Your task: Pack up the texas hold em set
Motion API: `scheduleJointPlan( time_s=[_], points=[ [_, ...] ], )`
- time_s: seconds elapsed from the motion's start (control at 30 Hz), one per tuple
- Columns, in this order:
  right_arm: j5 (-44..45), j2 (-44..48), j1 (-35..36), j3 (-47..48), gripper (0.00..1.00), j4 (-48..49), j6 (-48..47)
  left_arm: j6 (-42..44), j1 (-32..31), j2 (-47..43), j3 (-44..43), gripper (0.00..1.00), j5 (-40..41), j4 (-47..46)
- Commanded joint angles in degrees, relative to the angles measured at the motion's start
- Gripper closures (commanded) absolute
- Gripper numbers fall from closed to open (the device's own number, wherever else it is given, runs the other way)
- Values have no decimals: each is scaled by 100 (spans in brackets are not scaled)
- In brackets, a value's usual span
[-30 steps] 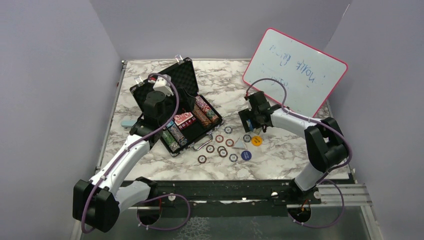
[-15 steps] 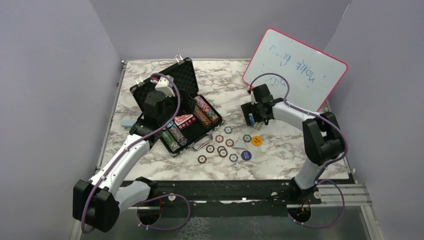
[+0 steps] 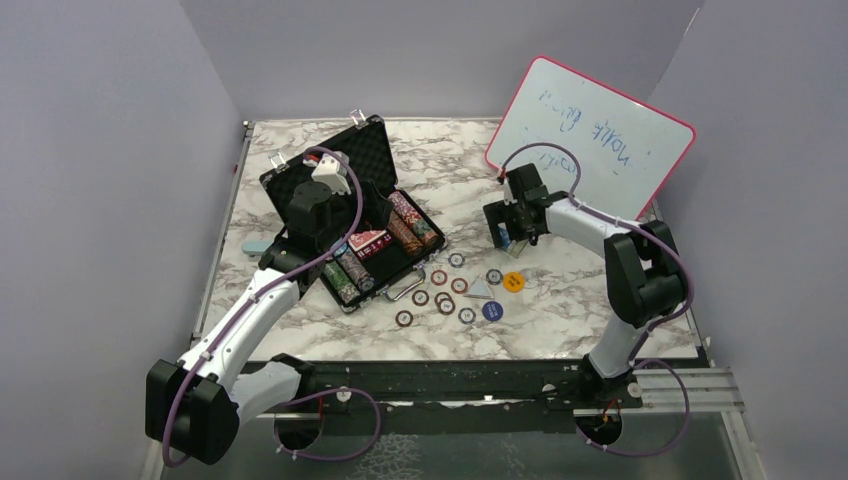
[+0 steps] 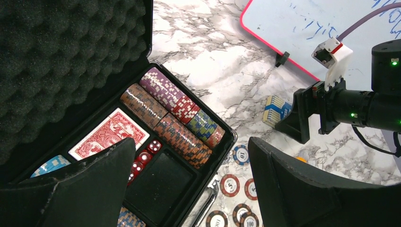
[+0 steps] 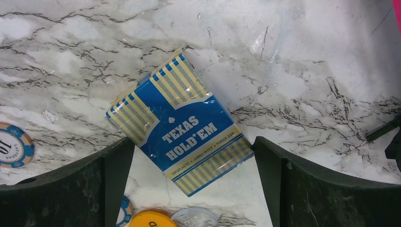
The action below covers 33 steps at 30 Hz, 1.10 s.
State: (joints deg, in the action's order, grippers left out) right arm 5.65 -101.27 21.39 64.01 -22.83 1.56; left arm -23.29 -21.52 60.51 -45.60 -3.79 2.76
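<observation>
My right gripper should pick up the blue deck (image 5: 182, 125) and pass it to my left gripper, because the deck is far from the empty compartment (image 4: 162, 182) under my left gripper.
The black foam-lined briefcase (image 3: 365, 160) lies open at the left. In the left wrist view it holds rows of striped chips (image 4: 175, 111), a red deck (image 4: 108, 135) and red dice (image 4: 143, 158), beside a bare compartment (image 4: 161, 182). My left gripper (image 3: 340, 232) (image 4: 191, 142) hovers open over the case, holding nothing. The blue deck (image 5: 177, 123) (image 3: 505, 240) lies flat on the marble. My right gripper (image 5: 192, 142) (image 3: 508, 232) stands open over it, one finger on each side of the deck's near end. Loose chips (image 3: 440, 290) and round buttons (image 3: 513, 281) lie in front of the case.
A pink-framed whiteboard (image 3: 590, 140) leans at the back right, close behind my right wrist. A small light-blue oblong object (image 3: 257, 245) lies left of the case. A yellow button (image 5: 146, 220) and a clear one (image 5: 198, 217) sit just below the blue deck.
My right wrist has shifted a little toward the far side, uncovering more of the blue deck. The left arm has not moved, and both grippers stayed open.
</observation>
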Motion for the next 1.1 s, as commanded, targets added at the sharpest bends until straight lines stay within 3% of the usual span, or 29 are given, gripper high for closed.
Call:
scheduleJointPlan(
  time_s=[0.0,0.17,0.37,0.73,1.07],
  points=[
    [-719,24,-60,-59,0,-53,-169,120,-13,-83,-107,8,-148,-97],
    [-1488,-45,-64,172,0,-529,9,150,-15,3,-165,8,-166,-125],
    [-2140,488,-63,27,0,-698,233,73,-18,38,-142,8,-191,-186],
    [-568,453,82,-233,0,-324,68,-53,-19,-13,-47,8,-253,-181],
    [-597,-100,265,-133,0,-275,-218,-79,-14,64,-106,8,-362,-209]
  ],
)
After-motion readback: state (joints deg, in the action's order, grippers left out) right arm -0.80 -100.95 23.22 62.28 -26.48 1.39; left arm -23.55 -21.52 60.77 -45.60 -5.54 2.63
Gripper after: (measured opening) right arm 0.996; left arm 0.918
